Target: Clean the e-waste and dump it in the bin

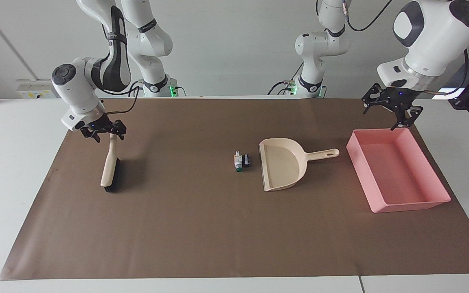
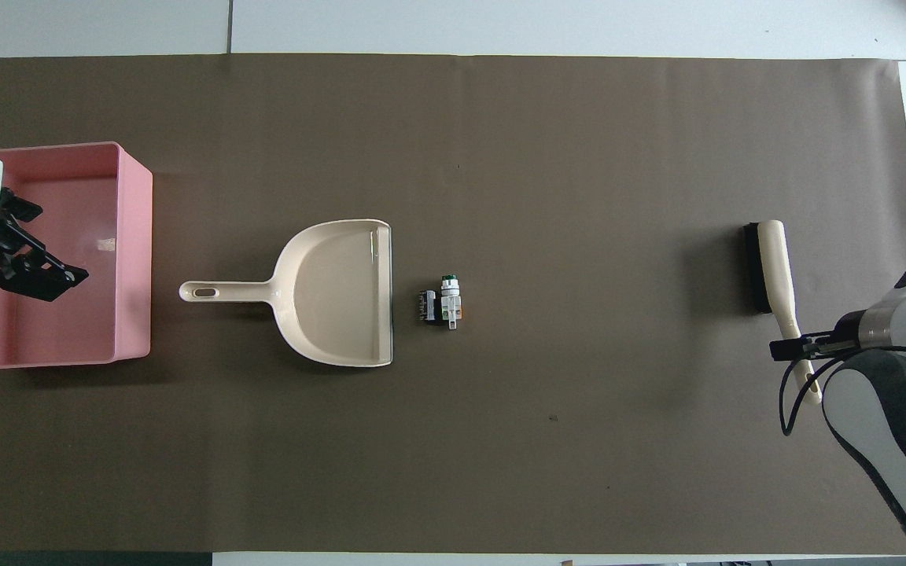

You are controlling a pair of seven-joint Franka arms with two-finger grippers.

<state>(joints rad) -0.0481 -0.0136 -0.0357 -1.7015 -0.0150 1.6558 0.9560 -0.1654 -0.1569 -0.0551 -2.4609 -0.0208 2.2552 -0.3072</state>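
Note:
I expect the swept-up e-waste [image 2: 441,303] to slide out into the bin when I tip the dustpan, because the dustpan's wide opening [image 2: 384,293] is open and its bottom is smooth.
The e-waste lies mid-mat: a whitish piece with green and orange marks [image 1: 238,161] [image 2: 449,301] and a small black block [image 1: 246,160] [image 2: 426,306], touching each other, just off the mouth of the beige dustpan [image 1: 281,162] [image 2: 335,291]. The pink bin [image 1: 409,205] [image 2: 134,251] stands at the left arm's end, beside the dustpan's handle. My left gripper [image 1: 383,116] [image 2: 44,281] hangs open and empty over the bin. My right gripper [image 1: 106,136] [image 2: 791,348] is low at the handle end of the brush [image 1: 109,171] [image 2: 771,267], open, its fingers either side of the handle.
The brush lies at the right arm's end of the brown mat [image 1: 185,228], black bristles on the mat, its handle pointing toward the robots. White table [image 1: 10,162] borders the mat.

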